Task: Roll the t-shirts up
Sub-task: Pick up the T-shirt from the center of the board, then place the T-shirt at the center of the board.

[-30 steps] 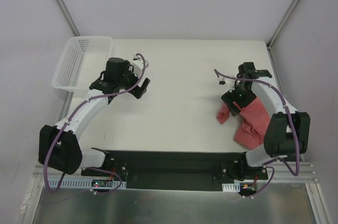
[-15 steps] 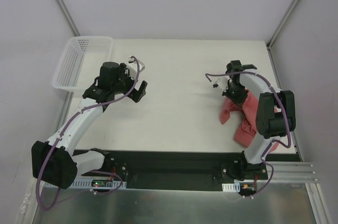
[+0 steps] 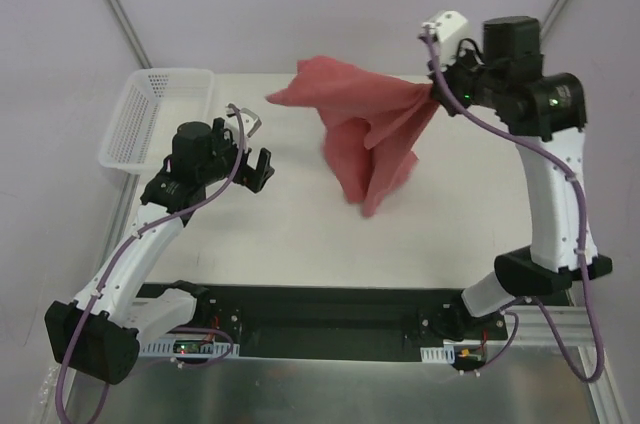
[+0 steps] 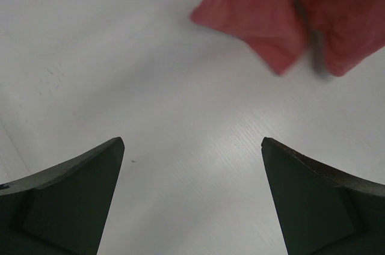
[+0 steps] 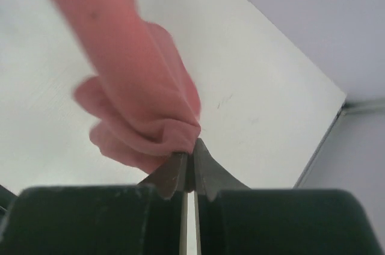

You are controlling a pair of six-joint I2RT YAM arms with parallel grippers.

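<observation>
Next, I move my left gripper back toward the basket [image 3: 160,116] while my right gripper spreads the t-shirt, because the t-shirt hangs bunched with its end [image 3: 287,95] trailing toward my left gripper.
The salmon-red t-shirt [image 3: 365,129] hangs in the air over the middle of the table, bunched and trailing down to the left. My right gripper [image 3: 434,94] is raised high at the back right and is shut on a pinch of the t-shirt [image 5: 144,104], the cloth caught between its fingertips [image 5: 180,168]. My left gripper [image 3: 255,144] hovers over the left half of the table, open and holding nothing. In the left wrist view the t-shirt's lower folds [image 4: 283,14] hang ahead of the open jaws, apart from them.
A white perforated basket [image 3: 150,124] sits at the table's back left corner. Pale walls and metal frame posts [image 3: 545,29] close in the table at the back and sides. The black base rail [image 3: 320,309] runs along the near edge.
My right gripper shut on the t-shirt at the right side of the table and swung it high up and leftwards. The left arm drifted slightly left and stayed open.
</observation>
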